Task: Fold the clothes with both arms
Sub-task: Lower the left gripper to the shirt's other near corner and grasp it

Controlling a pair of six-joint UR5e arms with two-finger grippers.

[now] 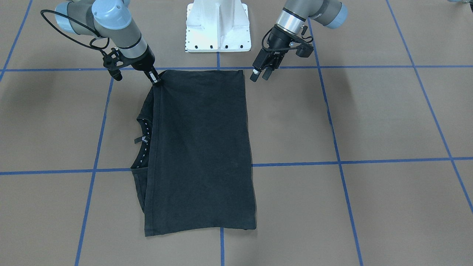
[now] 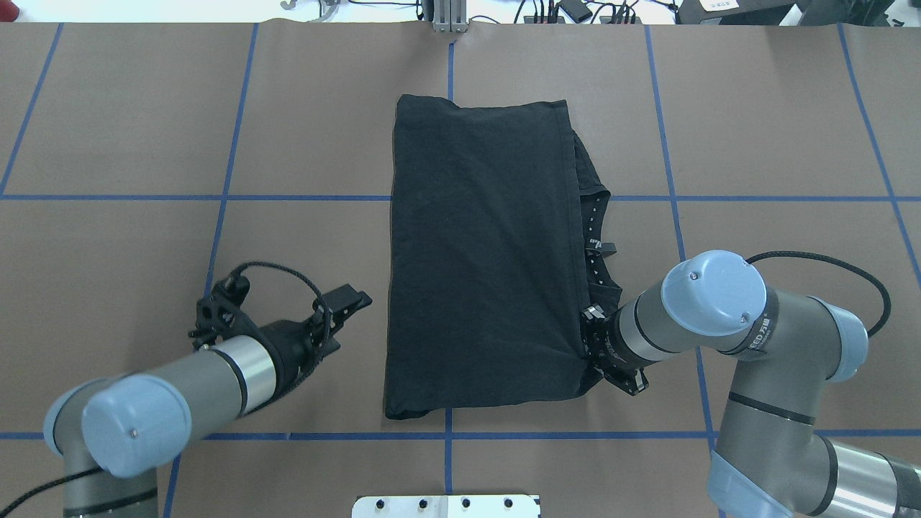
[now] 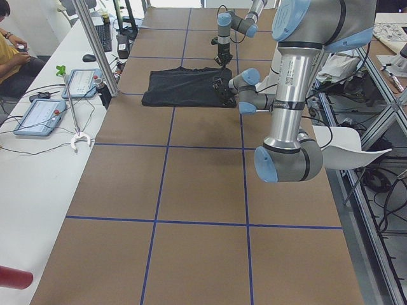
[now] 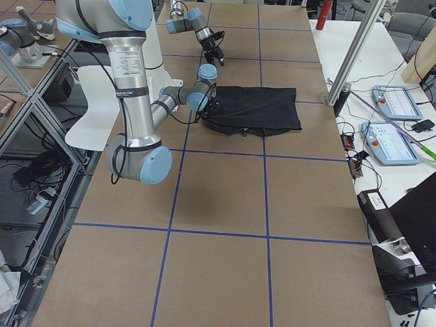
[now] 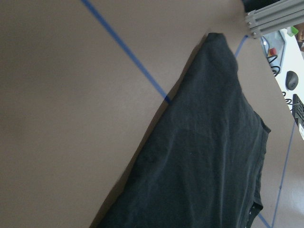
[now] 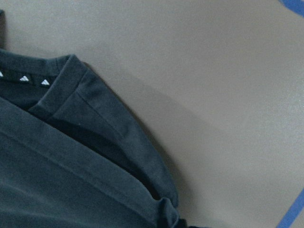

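The folded layers (image 1: 150, 150) are lying flat together. The black T-shirt (image 1: 201, 150) will slide along in one piece, with its neck tape, when I pull its near corners.
The black T-shirt (image 1: 199, 147) (image 2: 482, 252) lies folded flat on the brown table, logo hidden. Its white-dotted neck tape (image 1: 146, 136) (image 2: 593, 244) peeks out from under the folded layer on the robot's right side. My right gripper (image 1: 155, 79) (image 2: 586, 342) is down at the shirt's near right corner, shut on the fabric, which puckers there; the right wrist view shows the bunched hem (image 6: 164, 211). My left gripper (image 1: 259, 77) (image 2: 347, 316) hovers just off the shirt's near left corner, open and holding nothing. The left wrist view looks along the shirt (image 5: 204, 156).
The white base plate (image 1: 218, 26) (image 2: 446, 506) stands at the table's near edge between the arms. Blue tape lines (image 1: 295, 163) grid the table. A side bench with tablets (image 3: 38, 114), a grabber tool (image 3: 71, 108) and a seated person (image 3: 9, 51) borders the far side.
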